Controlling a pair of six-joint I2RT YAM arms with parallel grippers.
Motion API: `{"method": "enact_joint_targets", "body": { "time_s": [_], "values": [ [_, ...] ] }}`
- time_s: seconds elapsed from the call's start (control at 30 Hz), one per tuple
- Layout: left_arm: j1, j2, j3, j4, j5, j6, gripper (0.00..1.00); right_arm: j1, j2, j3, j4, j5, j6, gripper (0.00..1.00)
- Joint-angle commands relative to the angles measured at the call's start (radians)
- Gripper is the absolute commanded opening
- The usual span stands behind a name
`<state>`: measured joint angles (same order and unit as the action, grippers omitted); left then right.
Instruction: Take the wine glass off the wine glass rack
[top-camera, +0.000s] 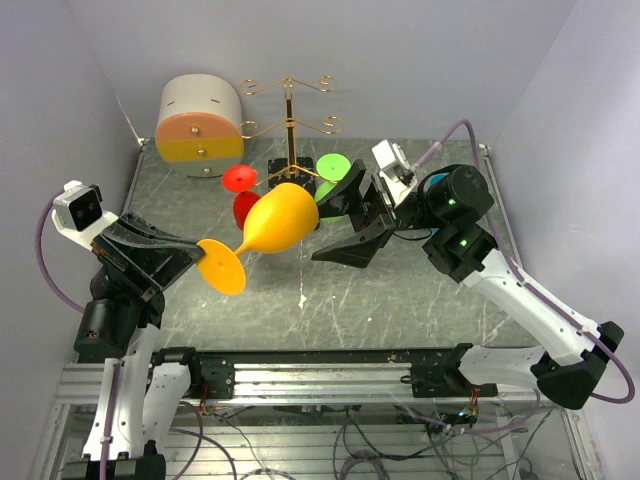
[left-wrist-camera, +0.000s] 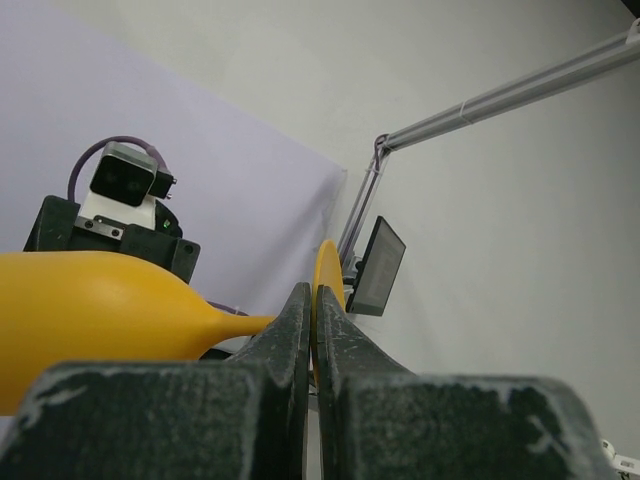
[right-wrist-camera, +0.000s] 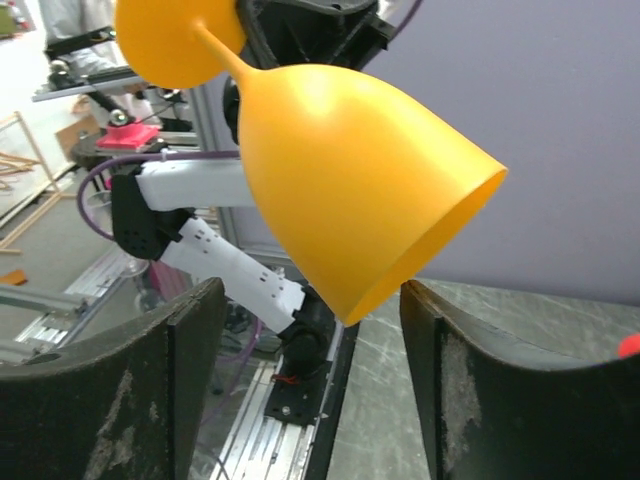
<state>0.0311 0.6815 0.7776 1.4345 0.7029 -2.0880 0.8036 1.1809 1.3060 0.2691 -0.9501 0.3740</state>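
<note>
Next, I take the bowl (top-camera: 284, 217) with my right gripper and stand the yellow wine glass upright, because my left gripper is holding the glass by the foot it must stand on.
My left gripper (top-camera: 205, 256) is shut on the round foot of a yellow wine glass (top-camera: 272, 222) and holds it tilted above the table, bowl toward the rack. In the left wrist view the foot (left-wrist-camera: 328, 275) sits edge-on between my shut fingers (left-wrist-camera: 292, 340). The gold wine glass rack (top-camera: 289, 118) stands at the back on its dark base, with a red glass (top-camera: 241, 190) and a green glass (top-camera: 331, 172) by it. My right gripper (top-camera: 335, 225) is open just right of the yellow bowl (right-wrist-camera: 350, 180), whose rim hangs between and above its fingers (right-wrist-camera: 455, 400).
A round white-and-orange drawer box (top-camera: 200, 122) stands at the back left. Grey walls close the cell on three sides. The metal rail (top-camera: 330, 362) runs along the table's near edge.
</note>
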Motion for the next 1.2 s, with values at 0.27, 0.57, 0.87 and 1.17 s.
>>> {"method": "enact_joint_targets", "body": {
  "time_s": [0.27, 0.57, 0.87, 1.17],
  "values": [
    [-0.003, -0.025, -0.057, 0.021, -0.018, 0.025, 0.07, -0.002, 0.027, -0.009, 0.2, -0.138, 0.149, 0.1],
    [-0.003, -0.072, -0.142, -0.102, -0.056, 0.107, 0.26, -0.003, -0.072, -0.028, 0.024, -0.044, 0.006, 0.0],
    [-0.002, -0.141, -0.26, -0.324, -0.079, 0.25, 0.51, -0.002, -0.212, 0.014, -0.279, 0.239, -0.171, 0.0],
    [-0.007, -0.26, -0.031, -1.311, -0.069, 0.974, 0.47, -0.001, -0.048, 0.314, -0.633, 1.175, -0.284, 0.0]
  ]
}}
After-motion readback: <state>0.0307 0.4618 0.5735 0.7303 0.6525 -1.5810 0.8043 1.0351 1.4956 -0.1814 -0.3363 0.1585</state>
